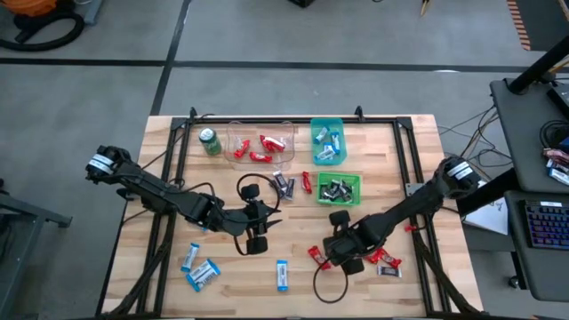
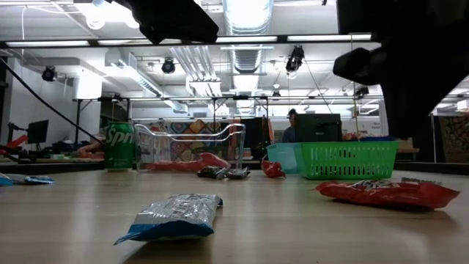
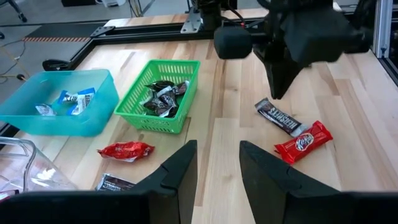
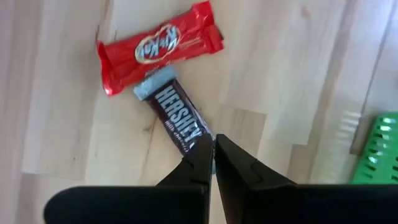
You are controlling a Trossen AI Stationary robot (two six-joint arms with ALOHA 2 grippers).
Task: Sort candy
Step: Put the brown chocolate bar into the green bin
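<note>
The robot's closed right gripper hangs above the brown bar (image 4: 179, 118). The bar lies flat on the wood, so the gripper should open, go down around its near end (image 4: 200, 133) and close there.
Wrapped candy lies loose on the wooden table (image 1: 133, 222). A dark brown bar (image 4: 176, 118) lies flat beside a red bar (image 4: 158, 46) near the right front. My right gripper (image 4: 213, 142) hangs shut just above the brown bar's near end (image 3: 264, 107), pointing steeply down with nothing seen between its fingers. My left gripper (image 3: 217, 165) hovers open and empty over the table's middle (image 1: 256, 238). Another red bar (image 1: 316, 255) and three blue-and-white bars (image 1: 203, 275) lie toward the front. A red bar (image 3: 124, 150) and two dark ones (image 3: 115, 182) lie near the bins.
At the back stand a green can (image 1: 210, 140), a clear tray (image 1: 240, 132) with red bars, a teal bin (image 1: 313, 133) with blue-and-white bars and a green basket (image 1: 358, 188) with dark bars. Cable loops (image 1: 329, 286) hang from the robot's arms.
</note>
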